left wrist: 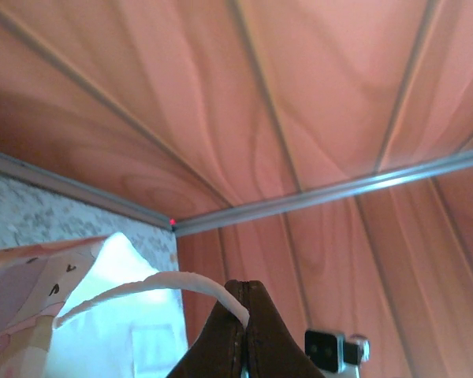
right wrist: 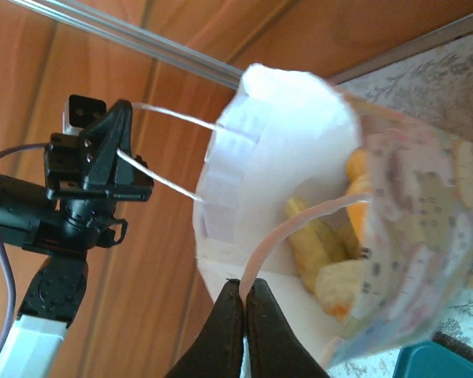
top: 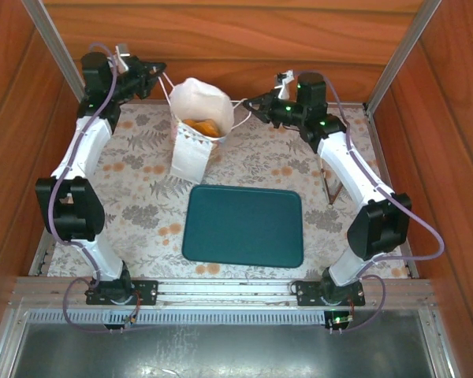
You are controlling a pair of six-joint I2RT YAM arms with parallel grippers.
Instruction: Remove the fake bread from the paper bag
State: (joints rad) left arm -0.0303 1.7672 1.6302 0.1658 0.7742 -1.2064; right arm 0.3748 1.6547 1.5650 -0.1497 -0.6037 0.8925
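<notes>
I should keep moving the paper bag point(top: 197, 130) with my right gripper toward the clear tablecloth point(top: 142, 181) beside the tray while it hangs upright by its handles, and let go once it stands.
The white paper bag point(top: 191, 150) hangs by its handles above the back of the table, mouth open. Golden-brown fake bread point(top: 202, 125) lies inside it; in the right wrist view several yellow pieces point(right wrist: 325, 250) show through the opening of the bag point(right wrist: 276, 142). My left gripper point(top: 161, 72) is raised at the bag's left, shut on a white cord handle point(left wrist: 142, 287) pinched at its tips point(left wrist: 248, 285). My right gripper point(top: 249, 103) is at the bag's right, shut on the other cord handle point(right wrist: 299, 224) between its tips point(right wrist: 243, 283). The two handles are pulled apart.
A dark teal tray point(top: 244, 224) lies flat in front of the bag, nothing on it. Wooden walls with metal rails close in the back and sides. A thin brown stick point(top: 325, 185) lies beside the right arm. The floral tablecloth point(top: 142, 189) covers the table.
</notes>
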